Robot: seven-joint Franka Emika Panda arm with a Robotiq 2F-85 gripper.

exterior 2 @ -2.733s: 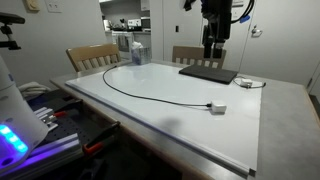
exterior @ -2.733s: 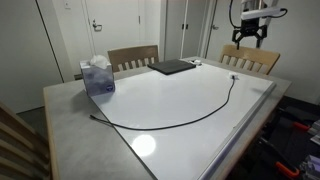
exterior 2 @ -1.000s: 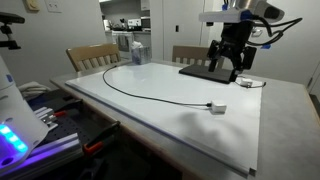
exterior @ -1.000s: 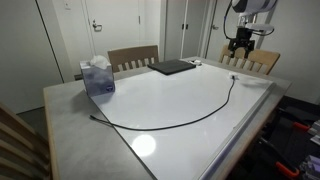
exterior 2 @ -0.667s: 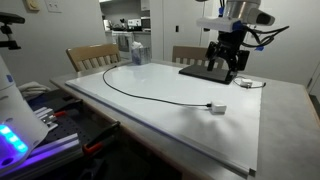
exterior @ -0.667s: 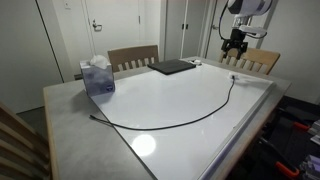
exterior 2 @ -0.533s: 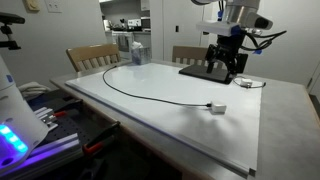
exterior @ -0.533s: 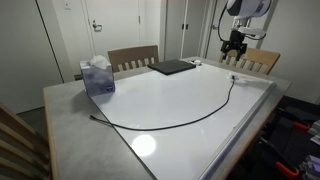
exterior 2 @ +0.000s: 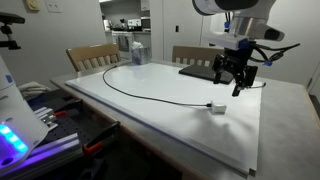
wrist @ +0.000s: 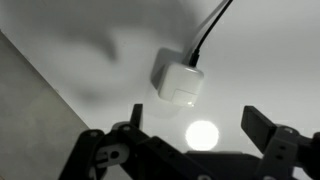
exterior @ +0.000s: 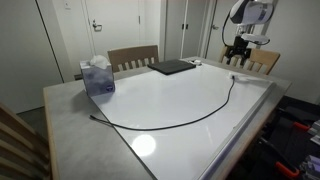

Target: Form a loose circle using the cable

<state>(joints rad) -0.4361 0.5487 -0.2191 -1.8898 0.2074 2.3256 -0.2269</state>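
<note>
The whitish connector is lying free, with its cable trailing clear (exterior 2: 194, 104) of my open fingers. My gripper should go on down until the fingers are on both sides of the connector (exterior 2: 218, 109), and then close.
The cable (exterior: 190, 118) is a thin black cord lying in a long open arc on the white table top (exterior: 150, 95). One end is a small dark plug (exterior: 93, 117) just past the edge of the white top. The other end is a whitish connector (exterior 2: 217, 108), also seen in the wrist view (wrist: 179, 82). The cable also shows in an exterior view (exterior 2: 150, 95). My gripper (exterior 2: 239, 78) is open and empty, hanging above the table just over the whitish connector; its fingers (wrist: 200, 135) frame the bare table below the connector.
A flat dark laptop (exterior: 172, 67) lies at the far side, also in an exterior view (exterior 2: 205, 72). A blue tissue box (exterior: 97, 76) stands near one corner. Wooden chairs (exterior: 133, 57) stand behind the table. Equipment sits beside the table (exterior 2: 15, 130).
The arm has swung down and away from the laptop toward the cable's whitish end and now hangs lower, above the connector. The cable has not moved.
</note>
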